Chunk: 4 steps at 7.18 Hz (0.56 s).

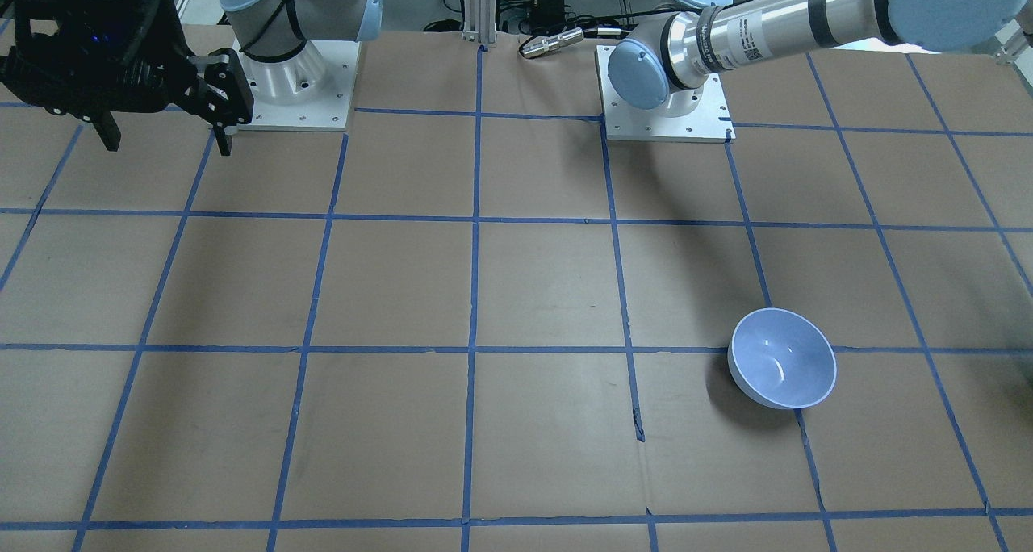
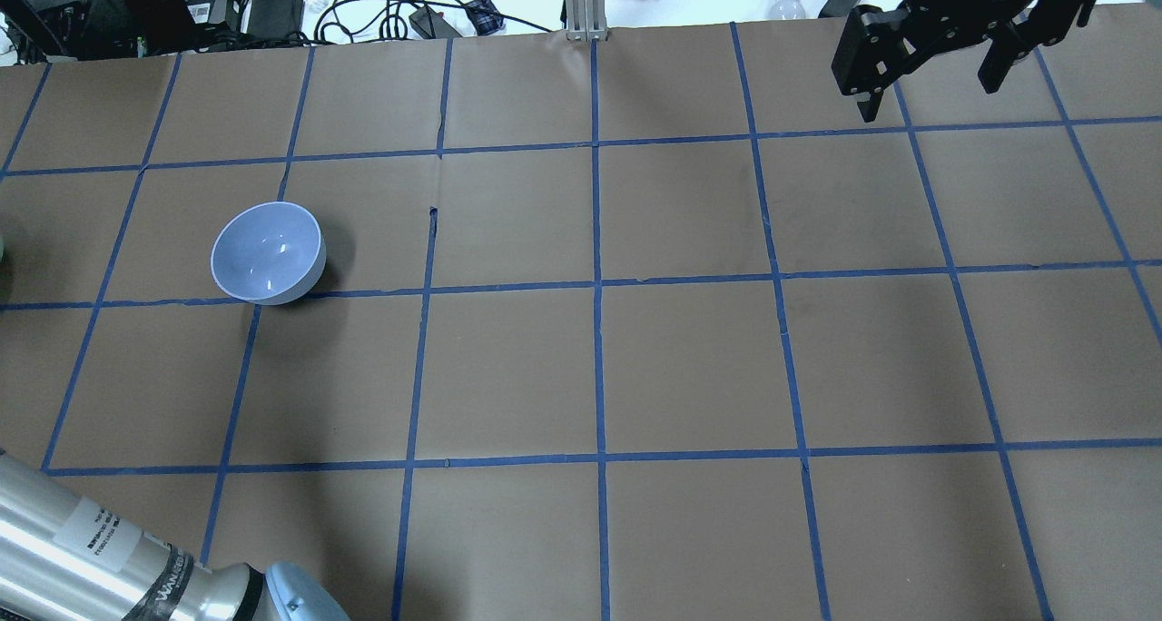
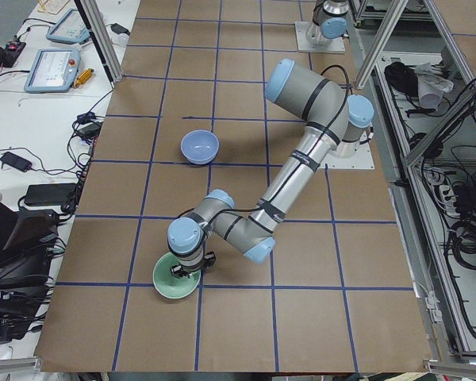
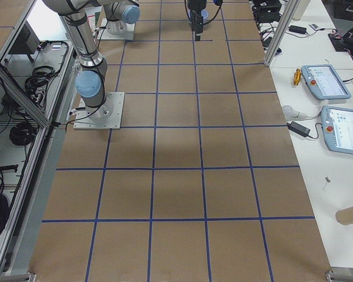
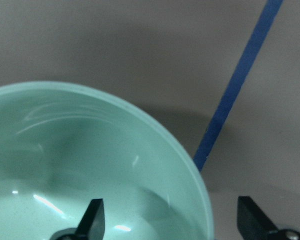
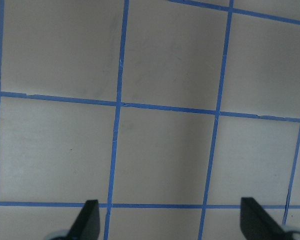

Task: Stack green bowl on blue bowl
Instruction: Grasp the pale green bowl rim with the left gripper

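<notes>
My gripper will lower the green bowl (image 5: 90,160), and it will nest deep inside, nearly to its rim, since the blue bowl's wide opening (image 1: 783,357) is open and empty.
The green bowl (image 5: 65,165) stands upright near the table's end on my left; it also shows in the exterior left view (image 3: 165,284). My left gripper (image 5: 172,220) is open right over its rim, with one fingertip (image 5: 94,215) inside the bowl and the other outside, not closed on it. The blue bowl (image 2: 268,253) stands upright and empty on the table, well apart from the green one, and shows in the front-facing view (image 1: 781,358) and the exterior left view (image 3: 199,146). My right gripper (image 2: 930,90) is open, empty and held high over the far right of the table.
The table is brown paper with a blue tape grid (image 2: 596,285). Cables and boxes (image 2: 182,4) lie beyond its far edge. The two arm bases (image 1: 666,108) stand on white plates on the robot's side. Tablets (image 4: 326,82) lie on a side bench.
</notes>
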### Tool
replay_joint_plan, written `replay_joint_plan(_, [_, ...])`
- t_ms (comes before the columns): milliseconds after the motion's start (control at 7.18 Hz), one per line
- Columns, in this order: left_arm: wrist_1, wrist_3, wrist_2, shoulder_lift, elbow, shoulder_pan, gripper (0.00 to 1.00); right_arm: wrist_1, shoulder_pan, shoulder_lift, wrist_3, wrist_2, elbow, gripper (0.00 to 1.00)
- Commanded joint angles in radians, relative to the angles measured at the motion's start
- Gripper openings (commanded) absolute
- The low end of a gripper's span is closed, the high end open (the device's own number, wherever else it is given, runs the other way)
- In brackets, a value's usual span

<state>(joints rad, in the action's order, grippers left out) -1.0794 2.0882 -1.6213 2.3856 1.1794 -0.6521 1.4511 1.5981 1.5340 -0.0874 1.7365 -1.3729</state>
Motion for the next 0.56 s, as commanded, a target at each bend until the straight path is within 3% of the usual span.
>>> replay_joint_plan(0, [0.001, 0.001, 0.0, 0.0, 0.0, 0.0, 0.0, 0.0, 0.0, 0.0, 0.0, 0.0, 0.0, 1.0])
replay_joint_plan(418, [0.001, -0.01, 0.0, 0.0, 0.0, 0.0, 0.0, 0.0, -0.001, 0.0, 0.0, 0.0, 0.0, 1.0])
